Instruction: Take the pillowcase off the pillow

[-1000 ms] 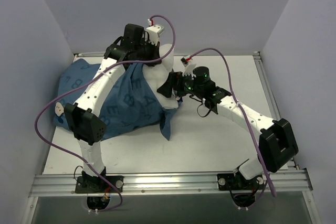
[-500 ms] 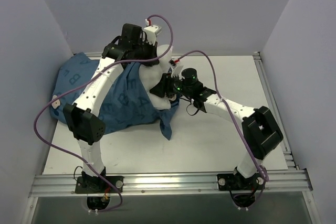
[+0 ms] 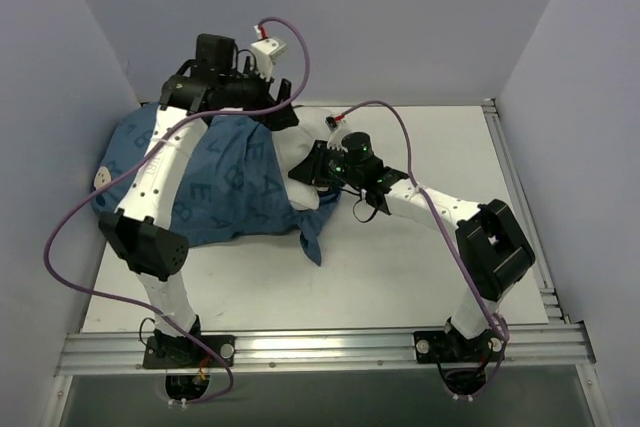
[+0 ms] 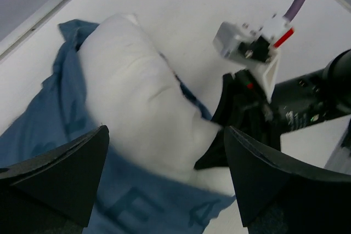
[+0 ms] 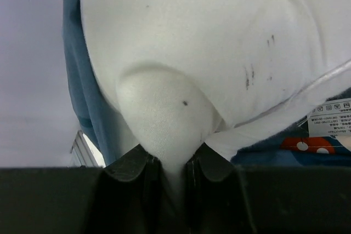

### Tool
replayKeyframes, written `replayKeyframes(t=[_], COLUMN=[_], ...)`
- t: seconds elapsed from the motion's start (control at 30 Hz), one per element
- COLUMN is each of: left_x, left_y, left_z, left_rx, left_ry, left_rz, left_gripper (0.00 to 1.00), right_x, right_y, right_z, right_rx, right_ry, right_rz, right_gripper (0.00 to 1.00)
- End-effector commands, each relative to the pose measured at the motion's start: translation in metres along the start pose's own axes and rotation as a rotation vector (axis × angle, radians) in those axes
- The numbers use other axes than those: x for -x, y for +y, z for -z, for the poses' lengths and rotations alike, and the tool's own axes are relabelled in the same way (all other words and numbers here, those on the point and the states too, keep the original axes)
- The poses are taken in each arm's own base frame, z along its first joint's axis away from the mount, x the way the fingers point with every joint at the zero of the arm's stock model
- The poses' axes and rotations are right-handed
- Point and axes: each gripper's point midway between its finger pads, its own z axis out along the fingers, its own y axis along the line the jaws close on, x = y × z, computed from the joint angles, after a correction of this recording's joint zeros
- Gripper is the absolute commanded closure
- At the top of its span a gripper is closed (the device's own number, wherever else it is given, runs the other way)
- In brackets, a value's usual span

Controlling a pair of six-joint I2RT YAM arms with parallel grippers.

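My left gripper should hold the pillowcase's far end [image 3: 110, 179] while my right gripper pulls, because my right gripper has the pillow's corner and the pillowcase lies free [image 3: 235, 179].
The dark blue lettered pillowcase [image 3: 215, 192] lies bunched at the table's left, still round most of the white pillow [image 3: 298, 150], whose bare end sticks out to the right. My left gripper [image 3: 272, 112] hovers open above that end. In the left wrist view its fingers [image 4: 66, 173] stand wide apart over the pillow [image 4: 137, 108] and the pillowcase [image 4: 60, 135], gripping nothing. My right gripper [image 3: 308, 172] is shut on a corner of the pillow [image 5: 208, 47], the white fabric pinched between its jaws [image 5: 173, 165]. A white tag [image 5: 332, 118] and the pillowcase's edge [image 5: 82, 86] show beside it.
Grey walls close in the white table [image 3: 420, 267] on the left, back and right. A metal rail [image 3: 320, 347] runs along the near edge. Purple cables [image 3: 85, 212] loop off both arms, and the right arm's connector [image 4: 247, 45] sits close to my left gripper.
My left gripper let go of the pillowcase, opened, and swung back and left. My right gripper moved in and shut on the pillow's corner. The pillowcase has slid leftward.
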Motion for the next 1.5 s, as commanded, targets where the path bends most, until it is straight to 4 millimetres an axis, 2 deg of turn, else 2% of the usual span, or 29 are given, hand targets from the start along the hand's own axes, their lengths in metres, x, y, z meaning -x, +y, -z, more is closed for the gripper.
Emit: replayKeyframes(t=[0.0,0.03,0.07,0.1,0.13,0.17,0.2,0.23,0.27,0.3,0.33,0.43,0.47,0.53,0.57,0.67,0.7,0.77,0.9,0.93,0.97,1.03,1.07,1.1,1.17,1.23,1.3,1.37,1.47], left_x=[-0.002,-0.034,-0.050,-0.058,-0.065,-0.088,-0.087,-0.080,-0.088,-0.085,-0.079,-0.087,-0.090,-0.102,-0.104,-0.126,-0.131,-0.145,-0.155,-0.160,-0.171,-0.183,-0.191,-0.205,-0.219,-0.233,-0.243,-0.253,-0.273], left_y=[-0.005,0.005,0.007,0.003,0.005,0.005,-0.001,0.001,0.001,-0.002,0.001,0.017,0.024,0.037,0.039,0.040,0.043,0.048,0.050,0.053,0.055,0.061,0.069,0.072,0.079,0.092,0.110,0.125,0.159], left_z=[0.074,0.073,0.074,0.082,0.081,0.073,0.077,0.073,0.067,0.067,0.062,0.049,0.048,0.040,0.037,0.028,0.029,0.036,0.060,0.068,0.070,0.079,0.085,0.086,0.089,0.093,0.098,0.102,0.119], left_rx=[0.074,0.122,0.134,0.143,0.154,0.142,0.146,0.151,0.144,0.146,0.152,0.212,0.236,0.278,0.284,0.260,0.268,0.282,0.278,0.290,0.292,0.305,0.324,0.320,0.339,0.371,0.430,0.469,0.568], left_ry=[0.027,0.132,0.173,0.186,0.188,0.228,0.199,0.149,0.150,0.125,0.091,0.105,0.114,0.141,0.144,0.190,0.203,0.233,0.242,0.253,0.278,0.303,0.315,0.345,0.374,0.396,0.417,0.454,0.498], left_rz=[-0.143,-0.113,-0.104,-0.111,-0.107,-0.070,-0.055,-0.063,-0.037,-0.015,-0.017,0.030,0.034,0.040,0.042,0.038,0.031,0.053,0.034,0.039,0.045,0.036,0.049,0.057,0.070,0.081,0.069,0.037,0.036], left_gripper=[0.06,0.06,0.06,0.06,0.06,0.06,0.06,0.06,0.06,0.06,0.06,0.06,0.01,0.12,0.26,0.49,0.73,0.97,0.98,0.98,0.98,0.98,0.98,0.98,0.98,0.98,0.98,0.98,0.98], right_x=[0.032,0.037,0.038,0.042,0.043,0.047,0.048,0.044,0.046,0.045,0.043,0.038,0.037,0.037,0.038,0.037,0.040,0.044,0.071,0.086,0.093,0.108,0.115,0.111,0.118,0.111,0.110,0.118,0.121], right_y=[0.036,0.040,0.043,0.052,0.058,0.063,0.067,0.074,0.074,0.076,0.076,0.077,0.077,0.076,0.077,0.078,0.075,0.072,0.054,0.040,0.039,0.020,0.023,0.015,0.011,0.006,0.000,-0.004,-0.011], right_z=[0.010,0.011,0.012,0.014,0.014,0.015,0.015,0.014,0.013,0.012,0.010,0.008,0.008,0.011,0.011,0.012,0.013,0.020,0.045,0.055,0.069,0.088,0.101,0.106,0.124,0.131,0.146,0.166,0.185], right_rx=[0.071,0.076,0.081,0.098,0.109,0.108,0.110,0.118,0.111,0.111,0.110,0.107,0.105,0.102,0.103,0.101,0.090,0.088,0.070,0.046,0.051,0.006,0.003,-0.027,-0.037,-0.037,-0.044,-0.062,-0.103], right_ry=[-0.112,-0.134,-0.144,-0.164,-0.172,-0.192,-0.204,-0.202,-0.214,-0.211,-0.208,-0.196,-0.196,-0.204,-0.205,-0.196,-0.198,-0.208,-0.260,-0.295,-0.316,-0.356,-0.378,-0.361,-0.382,-0.359,-0.361,-0.394,-0.402], right_rz=[-0.026,-0.058,-0.072,-0.078,-0.090,-0.088,-0.082,-0.075,-0.074,-0.072,-0.075,-0.087,-0.087,-0.087,-0.088,-0.085,-0.085,-0.088,-0.078,-0.083,-0.079,-0.077,-0.048,-0.051,-0.036,-0.041,-0.052,-0.052,-0.035], right_gripper=[1.00,1.00,1.00,1.00,1.00,1.00,1.00,1.00,1.00,1.00,1.00,1.00,1.00,1.00,1.00,1.00,1.00,1.00,1.00,1.00,1.00,1.00,1.00,1.00,1.00,1.00,1.00,1.00,1.00])
